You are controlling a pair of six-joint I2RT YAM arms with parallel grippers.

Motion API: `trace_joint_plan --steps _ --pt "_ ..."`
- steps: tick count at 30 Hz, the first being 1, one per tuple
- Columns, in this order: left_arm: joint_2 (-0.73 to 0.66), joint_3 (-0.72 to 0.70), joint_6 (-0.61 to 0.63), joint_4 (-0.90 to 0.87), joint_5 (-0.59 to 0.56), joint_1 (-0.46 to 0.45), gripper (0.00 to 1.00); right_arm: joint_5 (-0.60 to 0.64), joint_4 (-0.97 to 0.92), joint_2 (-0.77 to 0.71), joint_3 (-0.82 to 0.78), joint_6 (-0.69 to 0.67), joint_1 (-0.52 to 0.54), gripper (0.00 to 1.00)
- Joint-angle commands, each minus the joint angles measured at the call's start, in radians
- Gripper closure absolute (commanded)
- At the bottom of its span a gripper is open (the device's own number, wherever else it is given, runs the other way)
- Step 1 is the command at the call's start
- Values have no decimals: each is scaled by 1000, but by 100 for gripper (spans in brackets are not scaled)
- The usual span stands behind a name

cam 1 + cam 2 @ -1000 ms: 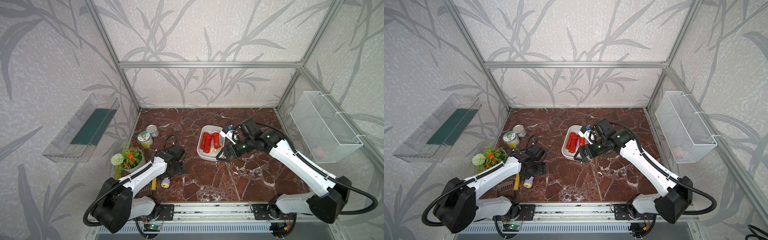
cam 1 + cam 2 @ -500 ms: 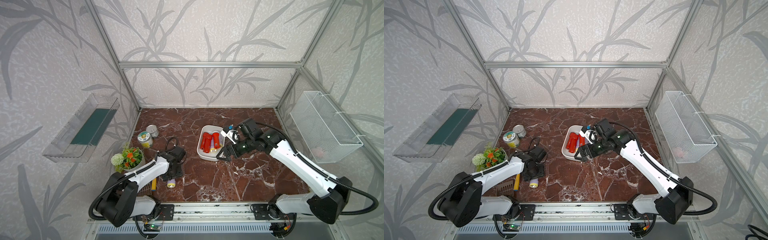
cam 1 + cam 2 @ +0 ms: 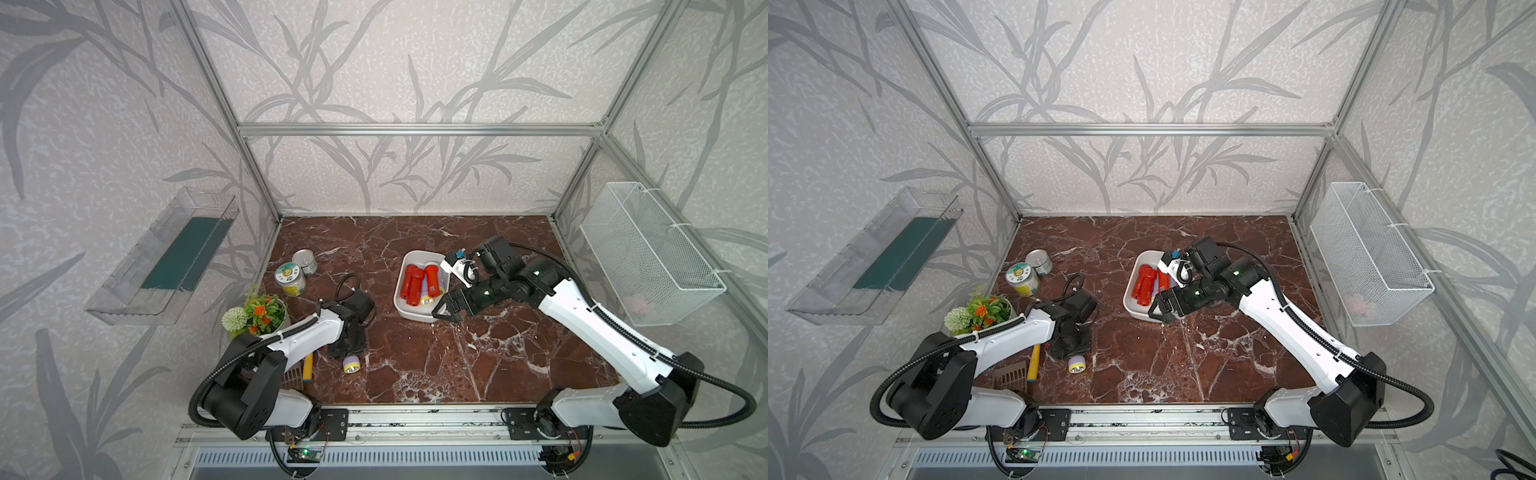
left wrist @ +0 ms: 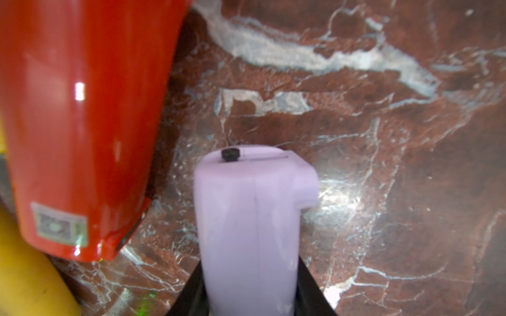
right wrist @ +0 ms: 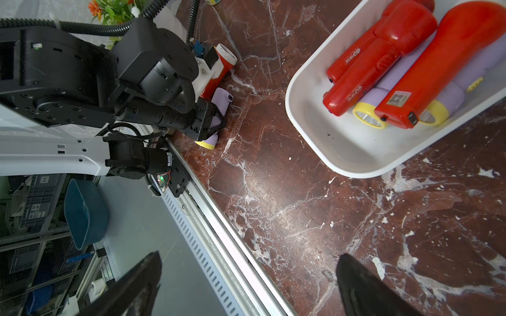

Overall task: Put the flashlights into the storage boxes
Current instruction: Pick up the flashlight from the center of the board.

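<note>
The lavender flashlight's body [image 4: 250, 221] points along the length of the white storage box, so my left gripper should keep carrying it until it hangs inside the box's rim [image 3: 409, 276], then let go.
A lavender flashlight [image 3: 352, 365] [image 3: 1076, 365] with a pale yellow head lies on the marble near the front left. My left gripper [image 3: 348, 353] [image 4: 250, 287] is shut on its body [image 4: 246, 208], a black finger against each side. A red flashlight [image 4: 82, 123] [image 5: 219, 71] lies right beside it, hidden under the arm in both top views. The white storage box [image 3: 409, 313] [image 5: 342, 153] holds red flashlights [image 3: 411, 282] stacked on lavender ones [image 5: 377, 95]. My right gripper [image 3: 444, 313] [image 5: 249, 260] hovers open and holds nothing, at the box's front right corner.
A yellow-handled tool and a brown slotted spatula [image 3: 307, 368] lie just left of the held flashlight. Two cans [image 3: 290, 279] and a flower pot [image 3: 257, 313] stand along the left edge. A clear bin [image 3: 166, 257] hangs on the left wall, a wire basket [image 3: 648, 253] on the right.
My left gripper has closed around the lavender flashlight, which has slid a little to the right on the table. The right arm has stayed where it was.
</note>
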Motion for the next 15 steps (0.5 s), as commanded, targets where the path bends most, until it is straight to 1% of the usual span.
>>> trace_joint_plan --steps 1,10,15 --pt "33 36 26 -1 -1 0 76 26 -20 5 35 -7 6 1" --pt "85 284 113 -99 -27 -1 76 57 -7 0 10 -17 4 1" --pt "158 457 180 -142 -35 -1 76 82 2 -18 -5 -13 -8 1"
